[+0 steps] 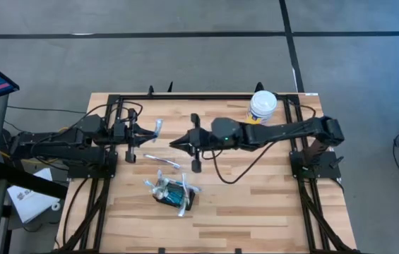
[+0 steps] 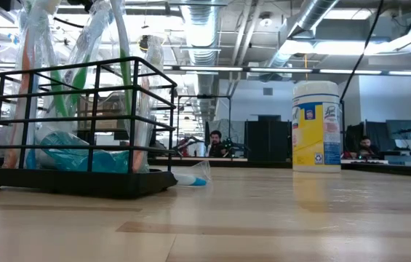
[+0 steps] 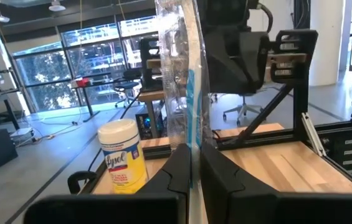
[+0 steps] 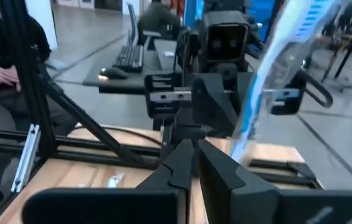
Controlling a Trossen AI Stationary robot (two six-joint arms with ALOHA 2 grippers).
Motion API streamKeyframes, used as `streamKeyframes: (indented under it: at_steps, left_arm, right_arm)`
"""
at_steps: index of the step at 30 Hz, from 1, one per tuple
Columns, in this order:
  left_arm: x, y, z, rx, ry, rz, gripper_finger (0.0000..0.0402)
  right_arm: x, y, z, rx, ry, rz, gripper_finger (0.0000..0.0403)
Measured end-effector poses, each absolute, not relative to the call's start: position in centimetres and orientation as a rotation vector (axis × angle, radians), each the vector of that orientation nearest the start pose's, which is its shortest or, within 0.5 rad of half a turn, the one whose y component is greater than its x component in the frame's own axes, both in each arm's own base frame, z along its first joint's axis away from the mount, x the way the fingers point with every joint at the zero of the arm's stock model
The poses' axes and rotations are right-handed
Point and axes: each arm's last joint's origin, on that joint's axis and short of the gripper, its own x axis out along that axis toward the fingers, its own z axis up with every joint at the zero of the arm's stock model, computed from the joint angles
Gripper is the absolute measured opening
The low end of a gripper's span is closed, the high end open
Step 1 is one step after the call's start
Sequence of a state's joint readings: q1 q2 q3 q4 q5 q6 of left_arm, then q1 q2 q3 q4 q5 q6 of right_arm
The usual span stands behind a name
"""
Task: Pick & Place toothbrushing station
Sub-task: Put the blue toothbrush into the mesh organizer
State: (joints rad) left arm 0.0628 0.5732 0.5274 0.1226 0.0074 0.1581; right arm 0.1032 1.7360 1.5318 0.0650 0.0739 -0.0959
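Note:
The toothbrush is pinched near its lower end (image 4: 240,147) by my left gripper, so next my right gripper grips it just below the bristles (image 4: 278,47) to keep the toothbrush's handle free for the holder.
The toothbrushing station (image 1: 173,192) is a black wire-walled holder that stands on the table near the front middle, with several clear-wrapped toothbrushes in it. It shows at the left of the low view (image 2: 74,124). My left gripper (image 1: 145,136) is shut on a clear-wrapped toothbrush with blue on it (image 3: 185,68), above the table behind the holder. My right gripper (image 1: 174,143) faces it from the right, shut and empty; it also shows in its own wrist view (image 4: 192,158). Another wrapped toothbrush (image 1: 162,161) lies flat on the table between the grippers and the holder. My left gripper pinches the wrapped toothbrush near its lower end (image 3: 192,146) between its two fingers. The fingers come about level from the table's left. The toothbrush stands up past the fingertips, lifted clear of the table.
A white-lidded, yellow-labelled round canister (image 1: 263,107) stands at the back right of the table, and shows in the low view (image 2: 316,125). Black frame rails (image 1: 206,97) run along the table's far edge and sides. People sit at desks in the room beyond.

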Motion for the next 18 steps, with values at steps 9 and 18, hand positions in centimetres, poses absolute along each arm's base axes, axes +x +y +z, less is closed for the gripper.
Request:
streamKeyframes:
  at_steps: [9,18]
  left_arm:
    - [15.6,0.6,29.7,0.159,-0.040,0.029,0.0007]
    - [16.0,0.7,29.7,0.162,-0.047,0.029,0.0008]
  right_arm:
    - [41.0,3.1,35.6,-0.150,0.111,0.058,0.0020]
    - [41.1,2.2,35.6,-0.153,0.108,0.040,0.0072]
